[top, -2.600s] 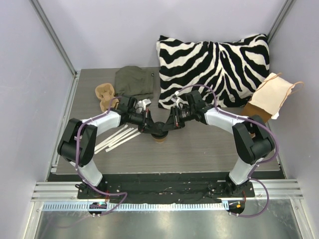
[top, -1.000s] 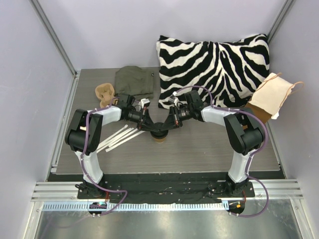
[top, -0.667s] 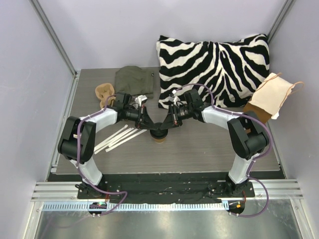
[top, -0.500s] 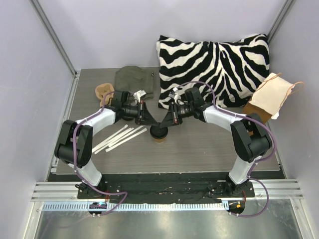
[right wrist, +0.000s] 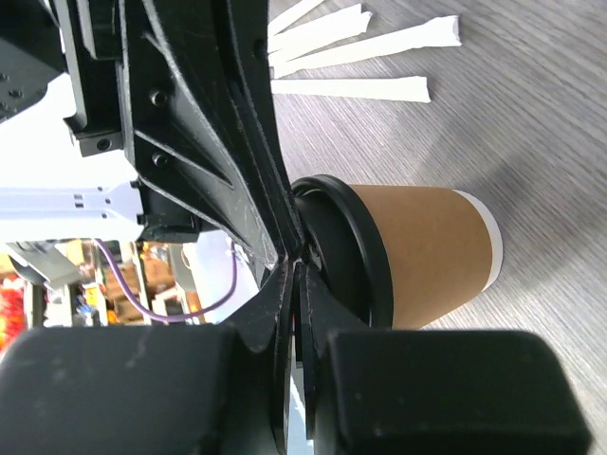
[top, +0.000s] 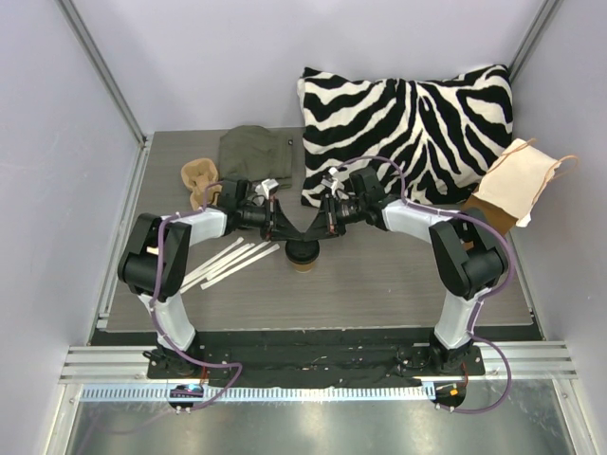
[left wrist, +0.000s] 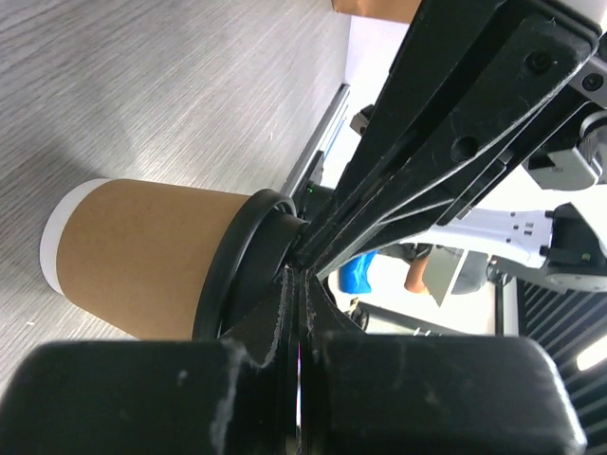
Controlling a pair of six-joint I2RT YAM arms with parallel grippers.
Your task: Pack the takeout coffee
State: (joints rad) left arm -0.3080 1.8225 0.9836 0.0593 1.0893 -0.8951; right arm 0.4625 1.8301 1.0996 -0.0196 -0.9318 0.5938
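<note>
The fingers of my closed grippers are crowding the lid's far side (top: 303, 243). Next, my left gripper moves back and comes to the lid's near side (top: 303, 260) while my right gripper stays where it is.
The takeout coffee (top: 303, 260), a brown paper cup with a pale base, stands upright mid-table with a black lid (top: 302, 250) on it. My left gripper (top: 289, 236) and right gripper (top: 314, 235) are both shut, their tips meeting just above the lid's far side. In the left wrist view the cup (left wrist: 142, 256) and lid (left wrist: 237, 261) lie left of my shut tips (left wrist: 292, 272), with the right gripper's fingers (left wrist: 446, 142) opposite. The right wrist view shows cup (right wrist: 427, 251), lid (right wrist: 346, 251) and tips (right wrist: 297, 267) at the lid's top. Neither gripper holds anything.
A tan pulp cup carrier (top: 199, 178) sits at the back left beside an olive cloth (top: 254, 156). White paper strips (top: 228, 261) lie left of the cup. A zebra pillow (top: 408, 123) and a paper bag (top: 517, 185) fill the back right.
Both shut grippers have drawn slightly back from the lid, leaving more of it in sight. The cup has not moved.
</note>
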